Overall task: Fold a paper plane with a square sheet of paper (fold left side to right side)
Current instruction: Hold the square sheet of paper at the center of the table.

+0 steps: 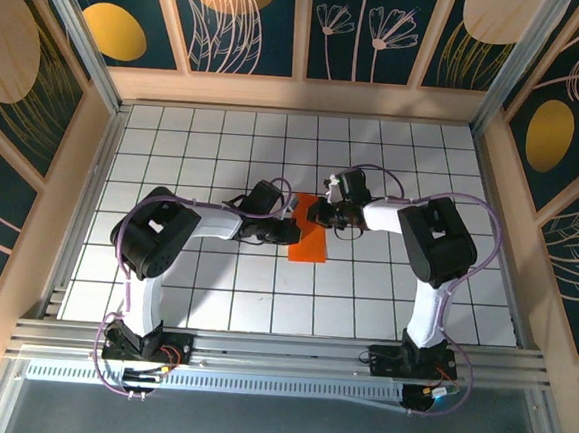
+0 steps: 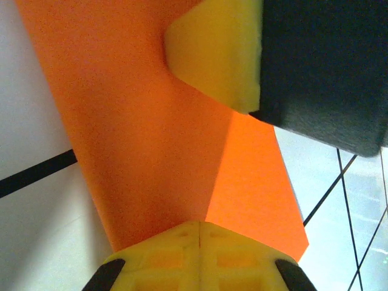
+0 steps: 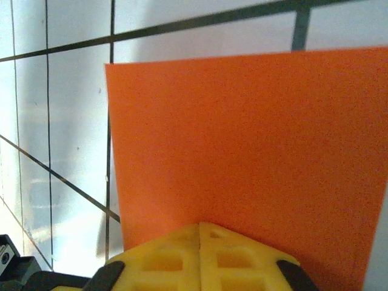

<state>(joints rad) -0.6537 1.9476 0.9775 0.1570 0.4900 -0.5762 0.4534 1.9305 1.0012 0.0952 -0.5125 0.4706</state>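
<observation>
With my right gripper on the paper's upper part and the paper's near corner free, my right gripper should pin that corner before my left gripper creases upward.
The square sheet of paper lies mid-table as a narrow orange rectangle, folded over on itself. In the left wrist view the paper shows a shadow's edge running up from my fingertips, with brighter lit paper to its right. My left gripper is shut, its yellow tips down on the sheet's left edge. My right gripper is also shut, its tips resting on the orange paper near the top. One right fingertip appears opposite the left one. I cannot tell whether either pinches paper.
White gridded table stretches around the sheet, with free tiles on all sides. Wooden walls ring the workspace. The two arms meet over the centre, wrists close together.
</observation>
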